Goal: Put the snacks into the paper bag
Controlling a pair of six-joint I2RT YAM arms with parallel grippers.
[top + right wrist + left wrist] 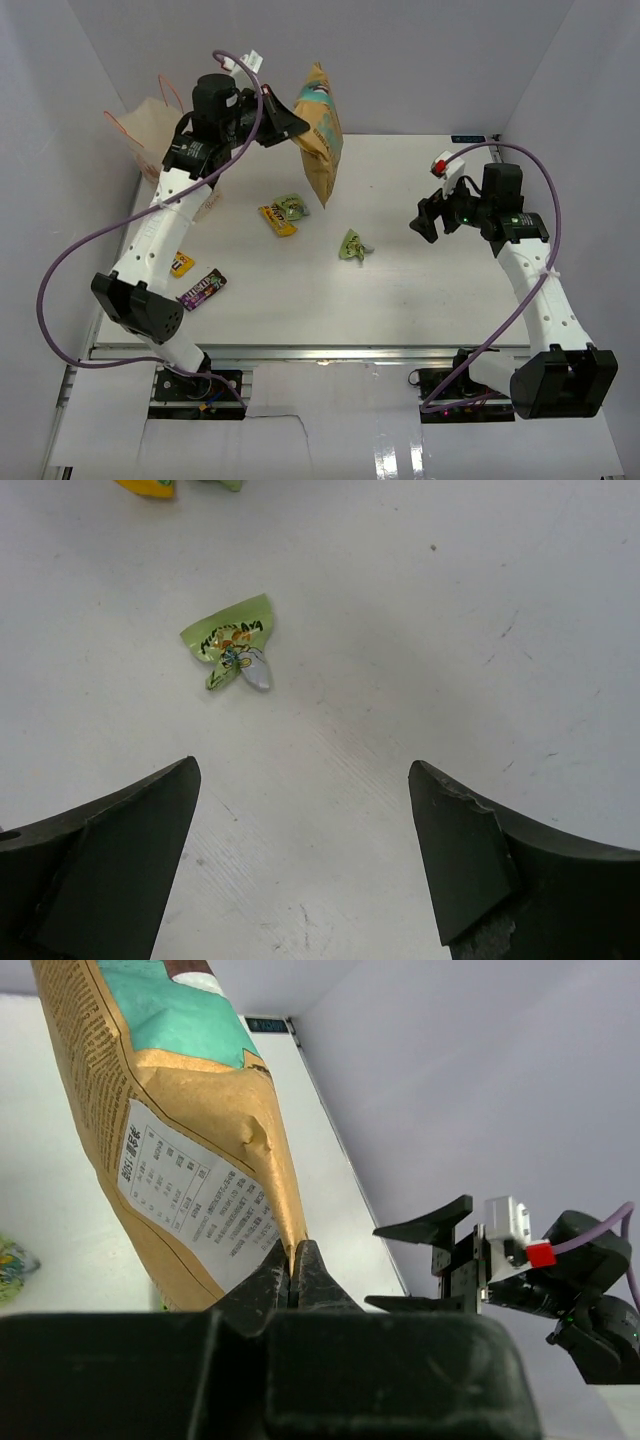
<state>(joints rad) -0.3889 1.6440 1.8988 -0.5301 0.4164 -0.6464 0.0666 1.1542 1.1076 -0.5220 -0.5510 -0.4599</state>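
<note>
Next, my left gripper swings high past the paper bag's opening before it lowers the brown chip bag, because the chip bag sticks out from this gripper away from the paper bag.
My left gripper is shut on the edge of the large brown chip bag, which hangs in the air over the back of the table. In the left wrist view the fingers pinch its side seam and the bag hangs tilted. The cream paper bag stands at the back left, partly hidden by the left arm. My right gripper hovers open at the right, and below it lies a green packet.
A yellow packet and a second green one lie together mid-table. Another yellow packet and a dark purple candy pack lie near the left arm. White walls close in the table.
</note>
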